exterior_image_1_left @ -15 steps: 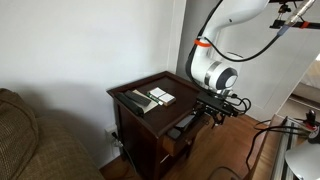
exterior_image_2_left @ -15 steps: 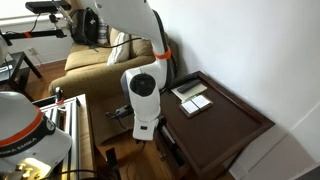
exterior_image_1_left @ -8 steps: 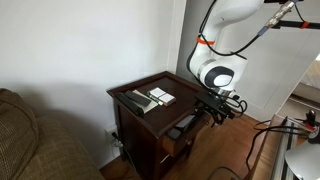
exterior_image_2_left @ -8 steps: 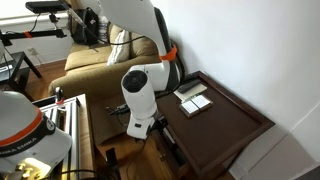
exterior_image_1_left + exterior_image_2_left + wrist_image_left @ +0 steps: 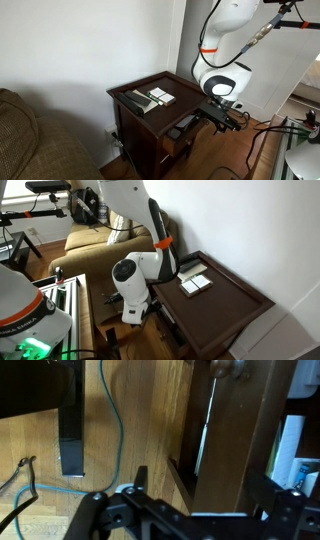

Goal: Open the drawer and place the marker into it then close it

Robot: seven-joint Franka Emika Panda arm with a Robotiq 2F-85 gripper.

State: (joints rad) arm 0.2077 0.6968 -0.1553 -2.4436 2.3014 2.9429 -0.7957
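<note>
The front of the partly open drawer (image 5: 236, 445) is under my gripper's inner finger, so next I move in over the drawer's gap (image 5: 290, 445), then pull it wider.
The dark brown side table (image 5: 150, 112) stands by the wall. Its upper drawer (image 5: 181, 130) is pulled out toward the arm. My gripper (image 5: 224, 116) hangs low just off the drawer's front. In the wrist view my gripper (image 5: 207, 482) is open, and a brown wooden front (image 5: 235, 440) with a knob (image 5: 231, 367) is right of the middle. In the exterior view from the arm's side the arm (image 5: 133, 280) hides most of the drawer. A green-and-white marker lies on the tabletop next to the white box.
A flat tray with white and dark items (image 5: 152, 97) lies on the tabletop, also seen in an exterior view (image 5: 194, 278). A sofa (image 5: 30, 140) stands beside the table. A blue cable (image 5: 110, 420) and a black bar (image 5: 70, 420) lie on the wooden floor.
The arm's wrist has dropped lower and swung slightly away from the table. The drawer stays pulled out. The gripper stays open.
</note>
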